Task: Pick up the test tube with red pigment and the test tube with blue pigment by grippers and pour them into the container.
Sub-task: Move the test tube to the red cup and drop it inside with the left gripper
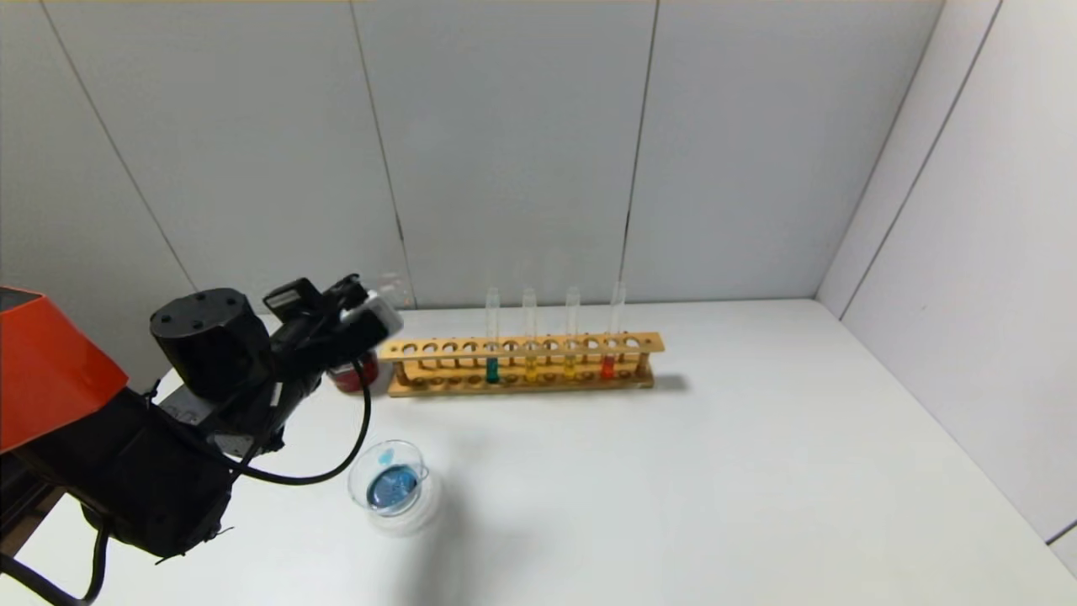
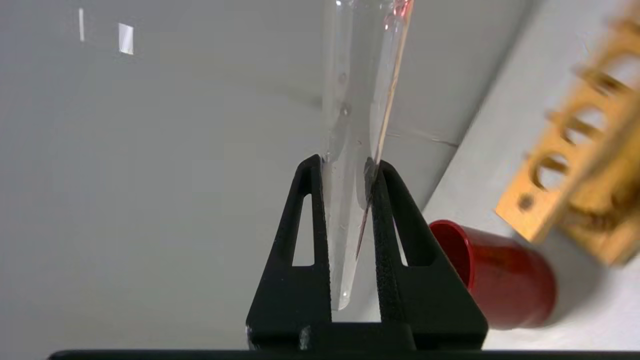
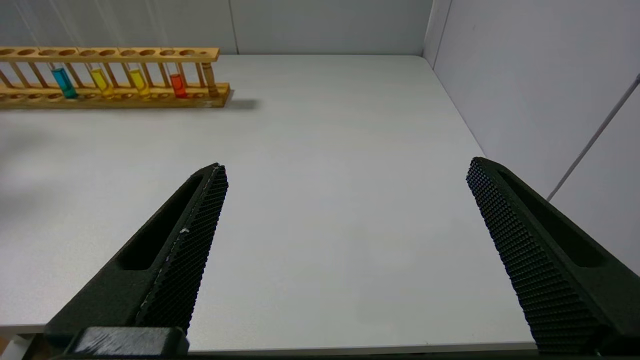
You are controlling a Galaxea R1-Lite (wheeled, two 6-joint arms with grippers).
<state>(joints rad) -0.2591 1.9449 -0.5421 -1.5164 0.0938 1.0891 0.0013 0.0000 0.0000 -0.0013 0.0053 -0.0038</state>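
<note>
The clear test tube [image 2: 355, 108] is tilted next to the dark red cup's opening [image 2: 453, 251], so the robot's left gripper should turn the tube straight up before it lowers the tube into the cup.
My left gripper [image 1: 362, 307] hangs above the table's back left, over the dark red cup, shut on a clear test tube [image 2: 350, 125] with a little red liquid visible in it; its fingers [image 2: 300, 225] pinch the tube near its round bottom. The clear glass dish [image 1: 421, 471] sits at front left and holds blue liquid. The rack's leftmost tube shows bright blue liquid in the right wrist view. The test tube with red pigment [image 1: 607, 366] stands upright in the wooden rack [image 1: 522, 347], at its right end, and also shows in the right wrist view [image 3: 177, 85]. My right gripper [image 3: 345, 167] is open and empty, well above the table's front right.
The dark red cup [image 1: 349, 376] stands by the rack's left end, below my left gripper, and shows in the left wrist view [image 2: 500, 280]. The rack also holds a green-teal tube [image 1: 492, 370] and two yellow tubes [image 1: 530, 369]. Grey walls close in the back and right.
</note>
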